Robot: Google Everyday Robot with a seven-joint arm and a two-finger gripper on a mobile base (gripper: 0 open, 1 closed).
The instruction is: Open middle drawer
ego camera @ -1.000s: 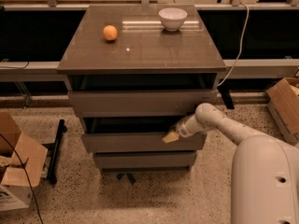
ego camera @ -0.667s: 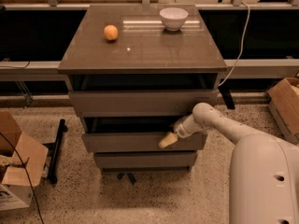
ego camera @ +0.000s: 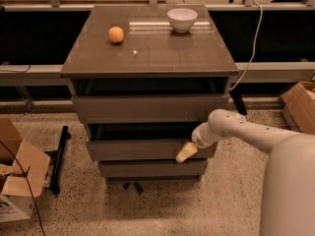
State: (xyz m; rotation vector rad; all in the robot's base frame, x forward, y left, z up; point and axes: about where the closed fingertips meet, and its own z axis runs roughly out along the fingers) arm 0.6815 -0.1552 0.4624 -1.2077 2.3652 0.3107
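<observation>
Next, my gripper backs off, then rises to the gap (ego camera: 179, 133) above the drawer's upper edge, because my fingers lie against the middle drawer's flat front (ego camera: 176, 153), below that edge.
The middle drawer (ego camera: 142, 150) is the second of three grey-brown flat fronts in the cabinet. It stands pulled out a little, with a dark gap showing above its front. My gripper (ego camera: 184, 153) is at the right part of that front, at its upper edge, its pale fingertips pointing down and left against the panel. The white arm (ego camera: 246, 132) comes in from the lower right. The top drawer front (ego camera: 147, 108) is above and the bottom drawer front (ego camera: 152, 169) is below.
On the cabinet top (ego camera: 152, 53) lie an orange (ego camera: 116, 34) and a white bowl (ego camera: 182, 19). Cardboard boxes stand on the floor at the left (ego camera: 15, 176) and at the right (ego camera: 300, 104). A black bar (ego camera: 58, 159) lies left of the cabinet. A white cable (ego camera: 253, 43) hangs at the right.
My gripper has moved a little right along the middle drawer's front. The drawer's front seems to have stayed where it was.
</observation>
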